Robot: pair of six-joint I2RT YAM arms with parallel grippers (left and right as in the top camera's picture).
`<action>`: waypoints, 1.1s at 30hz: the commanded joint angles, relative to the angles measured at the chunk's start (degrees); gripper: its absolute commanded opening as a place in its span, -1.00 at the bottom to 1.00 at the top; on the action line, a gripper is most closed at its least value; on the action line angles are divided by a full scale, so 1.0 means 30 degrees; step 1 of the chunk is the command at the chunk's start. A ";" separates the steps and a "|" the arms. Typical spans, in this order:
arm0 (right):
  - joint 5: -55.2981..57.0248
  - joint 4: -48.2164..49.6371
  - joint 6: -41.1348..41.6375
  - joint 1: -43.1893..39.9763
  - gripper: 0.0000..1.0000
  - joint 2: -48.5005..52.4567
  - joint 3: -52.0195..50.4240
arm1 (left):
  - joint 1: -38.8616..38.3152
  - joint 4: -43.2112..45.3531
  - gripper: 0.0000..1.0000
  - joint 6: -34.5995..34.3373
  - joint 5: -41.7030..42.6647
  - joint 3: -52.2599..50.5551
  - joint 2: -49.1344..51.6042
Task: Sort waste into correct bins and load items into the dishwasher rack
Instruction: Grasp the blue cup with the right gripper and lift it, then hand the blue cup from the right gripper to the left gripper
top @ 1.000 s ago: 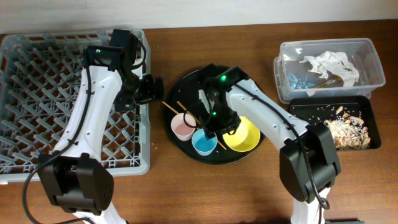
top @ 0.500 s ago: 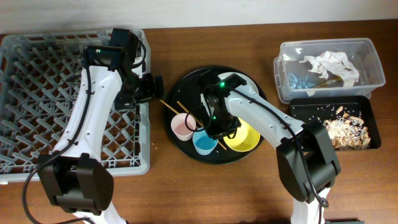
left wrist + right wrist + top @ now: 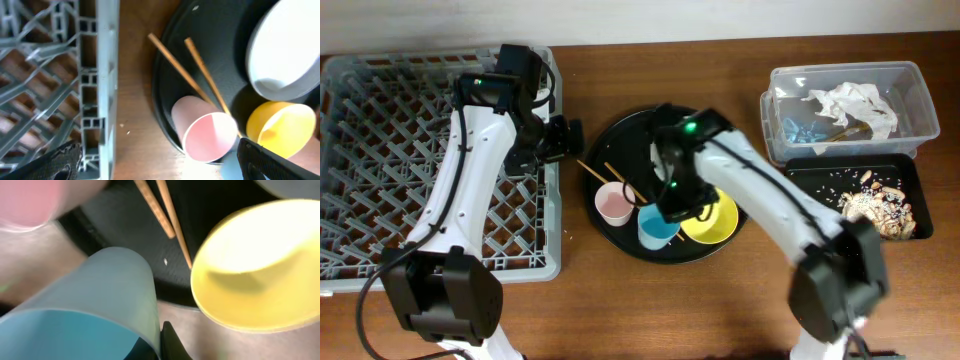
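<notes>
The robot's right gripper is on the blue cup's rim (image 3: 656,241) and the cup's body is free, so the left gripper should go on moving toward that body (image 3: 658,223) and close there.
A black round tray (image 3: 625,150) holds a pink cup (image 3: 613,203), a blue cup (image 3: 657,229), a yellow bowl (image 3: 715,222) and two chopsticks (image 3: 603,172). My right gripper (image 3: 671,206) is shut on the blue cup's rim; in the right wrist view the cup wall (image 3: 100,295) sits against a dark finger (image 3: 172,345). My left gripper (image 3: 561,139) hangs open between the grey dishwasher rack (image 3: 380,110) and the tray, nothing between its fingers (image 3: 62,161). The left wrist view also shows the pink cup (image 3: 210,136), the chopsticks (image 3: 182,75) and a white bowl (image 3: 287,50).
A clear bin (image 3: 910,85) with crumpled paper and blue scraps stands at the back right. In front of it sits a black bin (image 3: 805,178) with food scraps. The rack's rim (image 3: 107,75) runs close beside the tray's left edge.
My right gripper has shut on the blue cup's rim and the cup has shifted slightly right and looks raised. The left arm has held still.
</notes>
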 commanded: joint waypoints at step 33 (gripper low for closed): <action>-1.4287 1.7930 0.1639 -0.3111 -0.92 -0.2069 0.0780 | 0.1515 0.3803 0.98 0.7970 2.6563 -0.0138 -0.0080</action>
